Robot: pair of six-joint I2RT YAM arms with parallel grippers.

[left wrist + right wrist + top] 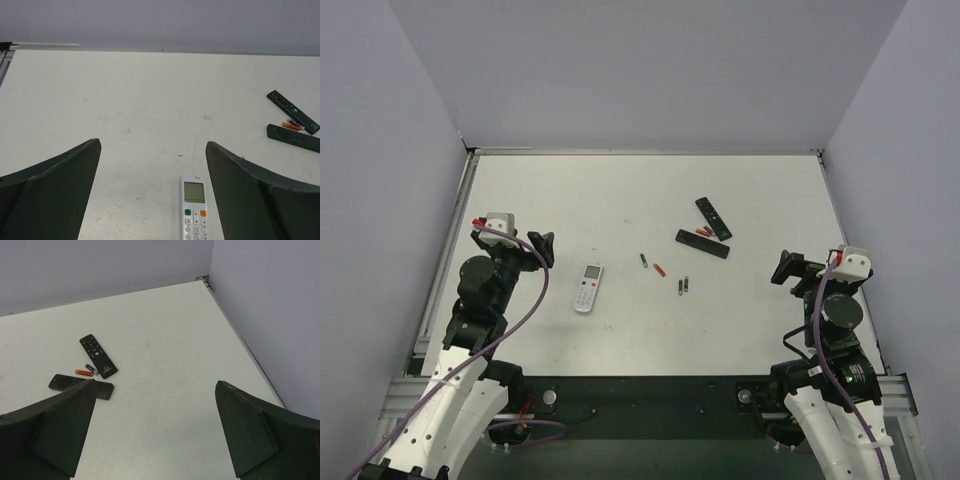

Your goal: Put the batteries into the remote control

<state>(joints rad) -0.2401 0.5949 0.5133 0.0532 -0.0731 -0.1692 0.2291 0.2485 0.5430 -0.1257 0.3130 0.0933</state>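
Observation:
The white remote lies away from the batteries, and its width lines up with my open fingers. I keep bringing my left gripper down until it straddles the screen.
A white remote lies face up left of centre; in the left wrist view it sits just ahead of my open, empty left gripper, nearer the right finger. Two black remotes lie at the right, with a red battery and a dark one between them. A dark grey battery, a red battery and two dark grey batteries lie loose mid-table. My right gripper is open and empty, right of all of them.
Grey walls enclose the white table on three sides. In the right wrist view the black remotes and the red battery lie to the far left, one remote partly behind the left finger.

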